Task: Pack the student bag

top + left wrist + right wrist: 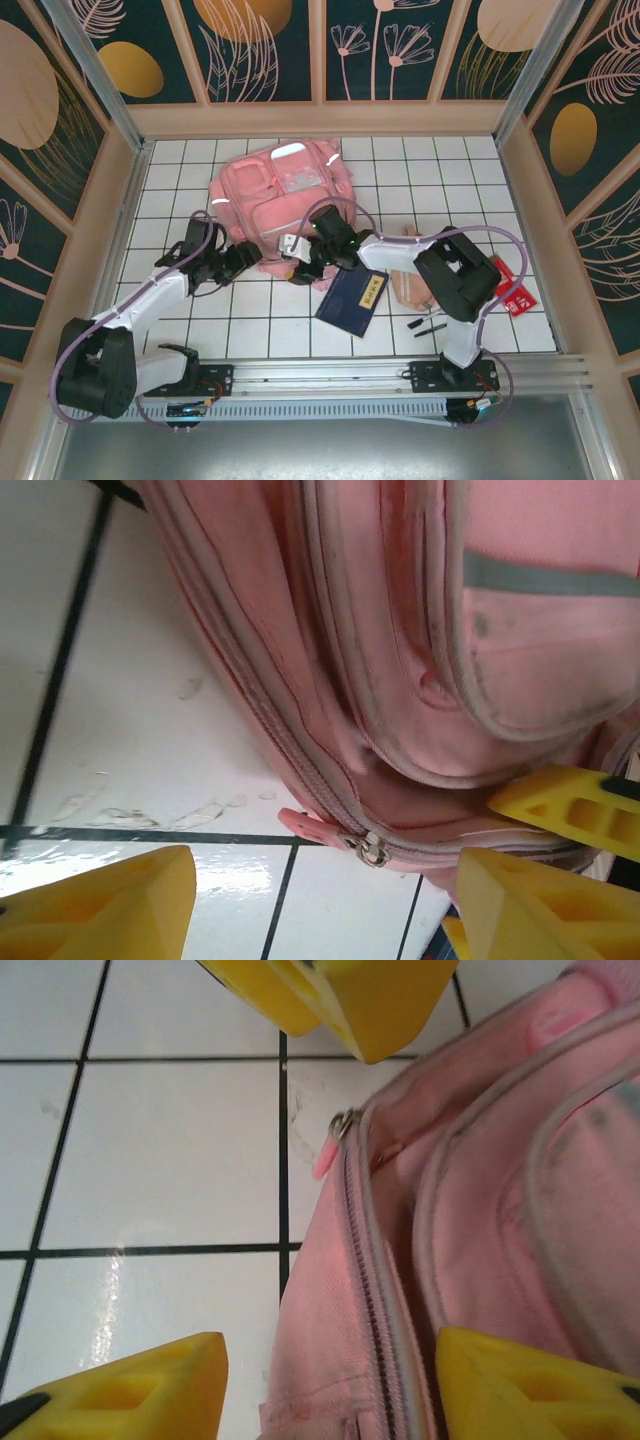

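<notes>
The zip will open behind the pink tab (312,827) when the robot pulls the tab, because closed teeth (287,744) run from it along the bag's curved edge.
The student bag (285,190), a large pink backpack, lies flat at the back middle of the tiled table. Both grippers sit at its near edge. My left gripper (245,258) is open, and bare tile shows between its yellow fingers (110,905). The bag's zip pull (370,848) with its pink tab lies just beyond those fingertips. My right gripper (305,262) is open too, and its yellow fingers (530,1385) straddle the bag's zipped edge (370,1290) without pinching it. The zip looks closed along this edge.
A dark blue notebook (352,298) lies just right of the grippers, with a peach-pink pouch (410,285) beside it. Black pens (430,325) and a red item (512,290) lie near the right arm's base. Wooden walls ring the table.
</notes>
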You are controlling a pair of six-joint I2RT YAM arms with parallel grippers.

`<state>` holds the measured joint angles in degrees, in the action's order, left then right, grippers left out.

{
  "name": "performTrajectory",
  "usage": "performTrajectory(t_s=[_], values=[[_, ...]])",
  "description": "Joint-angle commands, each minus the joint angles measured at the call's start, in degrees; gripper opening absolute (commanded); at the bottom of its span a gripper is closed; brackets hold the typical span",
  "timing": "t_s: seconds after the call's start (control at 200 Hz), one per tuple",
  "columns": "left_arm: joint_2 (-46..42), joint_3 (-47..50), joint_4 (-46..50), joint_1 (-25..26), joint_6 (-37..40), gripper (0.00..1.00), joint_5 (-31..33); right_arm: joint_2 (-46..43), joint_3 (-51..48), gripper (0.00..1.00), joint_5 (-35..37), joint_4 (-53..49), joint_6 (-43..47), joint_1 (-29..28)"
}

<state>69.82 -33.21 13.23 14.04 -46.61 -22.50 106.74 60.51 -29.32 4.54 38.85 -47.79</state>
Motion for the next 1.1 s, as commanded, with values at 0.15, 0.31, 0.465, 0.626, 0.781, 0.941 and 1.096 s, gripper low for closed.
performTrajectory(t_s=[0.15, 0.31, 0.465, 0.626, 0.781, 0.941, 1.096], values=[[-0.73, 2.39, -4.86, 0.02, -1.3, 0.74, -6.4, -1.34, 2.2, 0.0, 0.32, -1.32, 1.8, -0.02], [-2.07, 3.58, -7.59, 0.01, -4.15, 0.72, -9.76, -3.69, 2.44, 0.0, -7.97, 2.1, -3.83, 2.69], [-0.95, 2.72, -11.97, -0.03, 2.42, 0.6, -14.06, -3.64, 3.3, 0.0, -14.92, -1.21, -1.39, 5.39], [3.98, -1.66, -8.22, 0.01, 13.66, 0.56, -15.25, -3.92, 5.86, 0.0, -18.65, -10.03, 6.03, 8.33], [6.83, -3.83, -7.22, 0.01, 24.63, 0.53, -18.79, -4.68, 7.16, 0.0, -21.61, -14.36, 9.51, 10.23], [6.87, -3.93, -9.59, 0.01, 32.23, 0.45, -25.69, -5.06, 7.86, 0.0, -22.69, -16.51, 11.53, 11.19], [5.23, -1.26, -13.37, -0.03, 38.18, 0.47, -28.1, -5.42, 8.11, 0.0, -24.5, -18.77, 13.41, 11.97]])
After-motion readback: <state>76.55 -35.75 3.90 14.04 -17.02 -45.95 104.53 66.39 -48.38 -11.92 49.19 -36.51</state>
